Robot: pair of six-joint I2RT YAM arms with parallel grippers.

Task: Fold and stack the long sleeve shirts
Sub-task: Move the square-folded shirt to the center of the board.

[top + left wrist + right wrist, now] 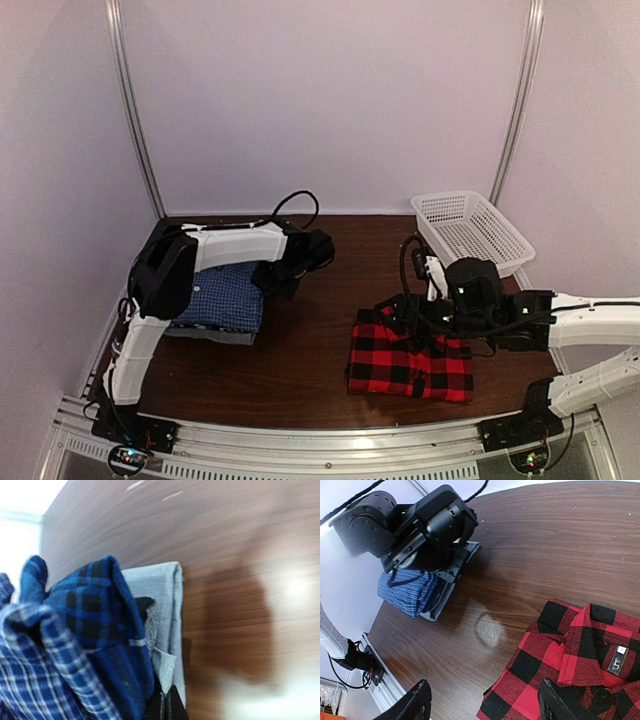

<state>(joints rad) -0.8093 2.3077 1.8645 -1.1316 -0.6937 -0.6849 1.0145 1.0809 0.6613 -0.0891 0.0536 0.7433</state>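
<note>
I should go on pulling the stack with my left gripper across the clear table before it gets close to the plaid shirt. My left gripper's fingers are pinching the grey shirt under the blue shirt.
The red-and-black plaid shirt lies folded on the table at the right, collar up, and shows in the right wrist view. My right gripper is open and empty above the shirt's collar end, with its fingers spread wide over the shirt's edge and bare table. The blue checked shirt lies folded on the grey shirt at the left. My left gripper is at the stack's right edge. Its fingers are pinched shut on a flap of the grey shirt, with the blue shirt bunched alongside.
A white mesh basket stands at the back right. The brown table lies between the stack and the plaid shirt. A metal rail runs along the near edge. The left arm hangs over the stack.
</note>
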